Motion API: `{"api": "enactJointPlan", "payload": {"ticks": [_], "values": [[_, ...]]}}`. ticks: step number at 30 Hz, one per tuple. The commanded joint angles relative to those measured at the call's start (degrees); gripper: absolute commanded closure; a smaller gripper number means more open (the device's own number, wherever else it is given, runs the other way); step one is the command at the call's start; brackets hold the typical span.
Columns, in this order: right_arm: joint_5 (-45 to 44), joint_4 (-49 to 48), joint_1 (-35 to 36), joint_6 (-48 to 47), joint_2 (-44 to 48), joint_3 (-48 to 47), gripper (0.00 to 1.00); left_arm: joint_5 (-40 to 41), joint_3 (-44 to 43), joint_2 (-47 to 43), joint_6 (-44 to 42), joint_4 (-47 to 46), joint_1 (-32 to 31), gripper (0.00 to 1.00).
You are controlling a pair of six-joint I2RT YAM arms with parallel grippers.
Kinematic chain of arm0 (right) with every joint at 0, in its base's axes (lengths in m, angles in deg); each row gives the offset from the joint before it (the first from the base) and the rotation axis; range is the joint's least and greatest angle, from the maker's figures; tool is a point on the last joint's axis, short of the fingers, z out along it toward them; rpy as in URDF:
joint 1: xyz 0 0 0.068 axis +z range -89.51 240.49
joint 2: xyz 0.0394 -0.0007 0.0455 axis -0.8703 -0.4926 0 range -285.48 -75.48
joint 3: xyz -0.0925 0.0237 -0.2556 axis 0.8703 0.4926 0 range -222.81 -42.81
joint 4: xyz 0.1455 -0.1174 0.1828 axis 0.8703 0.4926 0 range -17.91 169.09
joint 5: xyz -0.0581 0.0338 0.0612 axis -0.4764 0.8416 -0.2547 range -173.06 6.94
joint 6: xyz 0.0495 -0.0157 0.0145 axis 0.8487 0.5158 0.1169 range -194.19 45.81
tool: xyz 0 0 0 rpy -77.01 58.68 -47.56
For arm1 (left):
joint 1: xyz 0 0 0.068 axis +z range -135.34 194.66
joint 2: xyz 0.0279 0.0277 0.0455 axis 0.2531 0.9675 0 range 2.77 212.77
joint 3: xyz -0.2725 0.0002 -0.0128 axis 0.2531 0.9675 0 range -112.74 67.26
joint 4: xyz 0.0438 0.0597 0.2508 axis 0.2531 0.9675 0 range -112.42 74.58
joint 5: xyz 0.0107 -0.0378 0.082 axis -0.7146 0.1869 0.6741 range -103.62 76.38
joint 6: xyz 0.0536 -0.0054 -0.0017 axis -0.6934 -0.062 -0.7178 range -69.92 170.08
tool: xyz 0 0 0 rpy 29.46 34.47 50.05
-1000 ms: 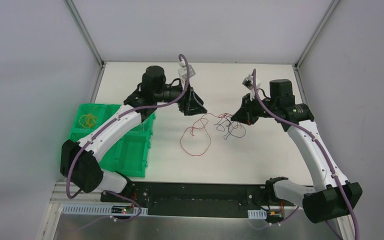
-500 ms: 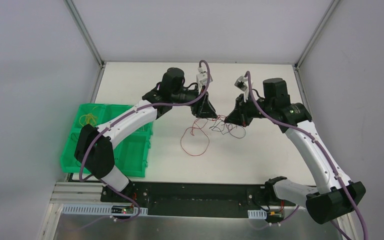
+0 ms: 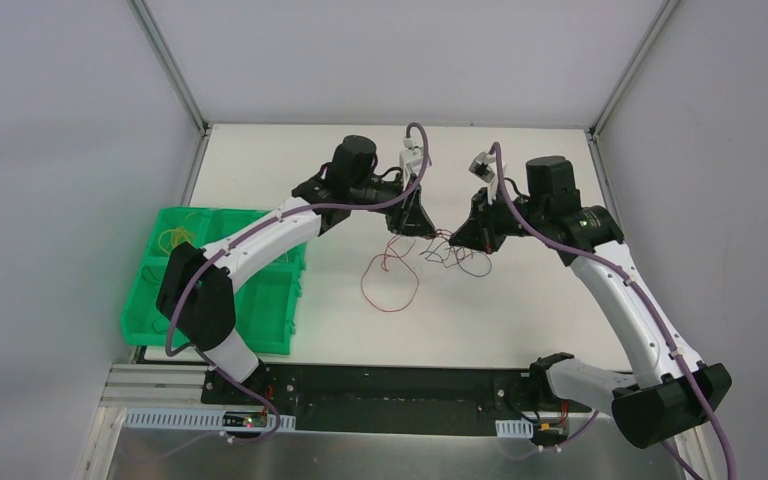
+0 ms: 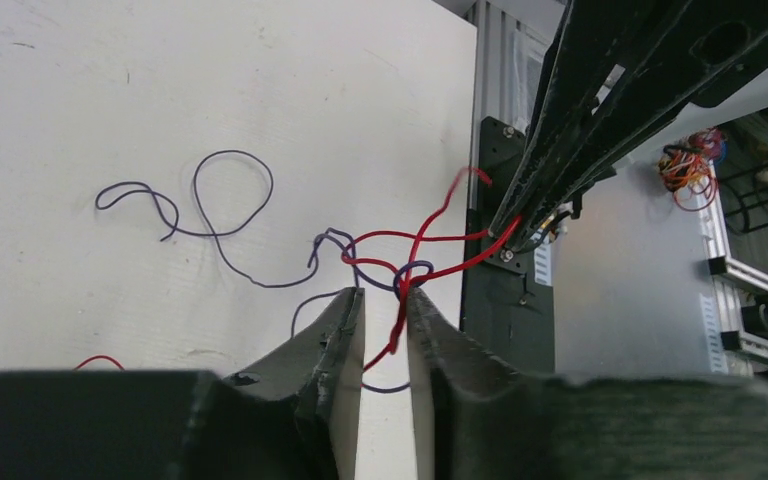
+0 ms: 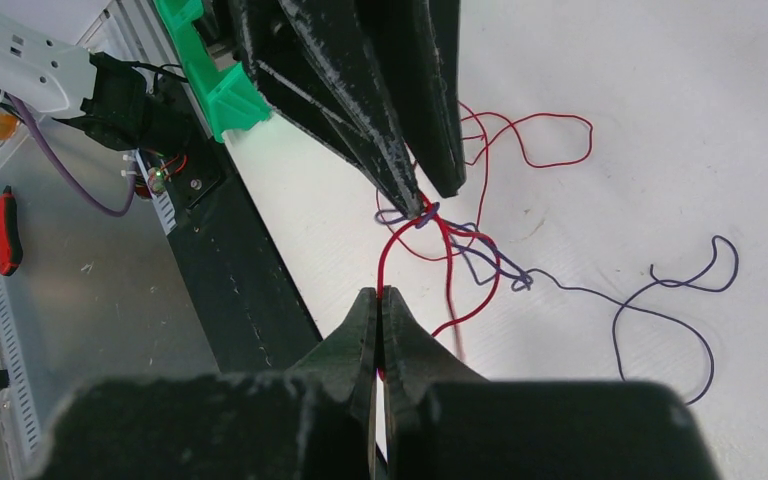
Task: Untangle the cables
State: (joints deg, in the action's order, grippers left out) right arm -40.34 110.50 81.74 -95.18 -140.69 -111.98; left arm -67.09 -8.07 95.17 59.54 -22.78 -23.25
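A purple loop (image 4: 415, 268) goes around the red cable (image 4: 467, 262), so my left gripper should hold the knot while my right gripper pulls its piece of the red cable up and away.
A red cable (image 3: 392, 311) and a purple cable (image 3: 475, 270) lie tangled at the table's middle. My right gripper (image 3: 465, 240) is shut on a red strand (image 5: 384, 258), which rises from its tips (image 5: 380, 292) to the knot. My left gripper (image 3: 415, 226) stands just left of it. Its jaws (image 4: 385, 295) are a narrow gap apart, and the red cable (image 4: 430, 238) and a small purple loop sit between the tips. The rest of the purple cable (image 4: 230, 152) trails over the table, as the right wrist view (image 5: 570, 290) also shows. The left fingers (image 5: 400, 150) reach the knot from the side.
A green compartment bin (image 3: 260, 310) sits at the table's left, with yellow cables (image 3: 175, 238) in its far cell. The black base rail (image 3: 390, 395) runs along the near edge. White walls and metal frame posts enclose the back and sides.
My left arm has moved slightly right and down to the tangle. My right gripper has shifted slightly left with the red strand, and the cables have bunched closer.
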Motion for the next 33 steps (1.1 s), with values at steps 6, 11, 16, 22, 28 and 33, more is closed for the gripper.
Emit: {"api": "enactJointPlan", "payload": {"ticks": [6,11,16,22,28,33], "values": [[-4.4,1.7,-4.1,0.3,0.4,-0.9,1.00,-0.1,-0.4,-6.0,-3.5,-0.7,-0.1,1.00],[-15.3,3.3,-11.6,-4.9,-4.2,3.8,1.00,-0.4,1.1,-11.8,-0.7,-4.7,1.7,1.00],[-19.8,3.2,-13.5,-7.9,-7.7,7.3,1.00,1.2,-2.4,-13.4,4.9,-9.2,3.0,1.00],[-20.5,2.6,-15.5,-10.4,-8.5,9.7,1.00,6.7,-5.3,-12.7,19.6,-19.0,10.0,1.00],[-12.6,3.0,-18.3,-7.5,-6.2,4.9,1.00,3.4,-0.7,-14.3,14.6,-11.5,17.2,1.00],[-1.1,1.1,-17.5,0.8,-3.7,-1.5,1.00,-2.9,4.9,-15.3,-0.1,0.1,15.8,0.52]]}}
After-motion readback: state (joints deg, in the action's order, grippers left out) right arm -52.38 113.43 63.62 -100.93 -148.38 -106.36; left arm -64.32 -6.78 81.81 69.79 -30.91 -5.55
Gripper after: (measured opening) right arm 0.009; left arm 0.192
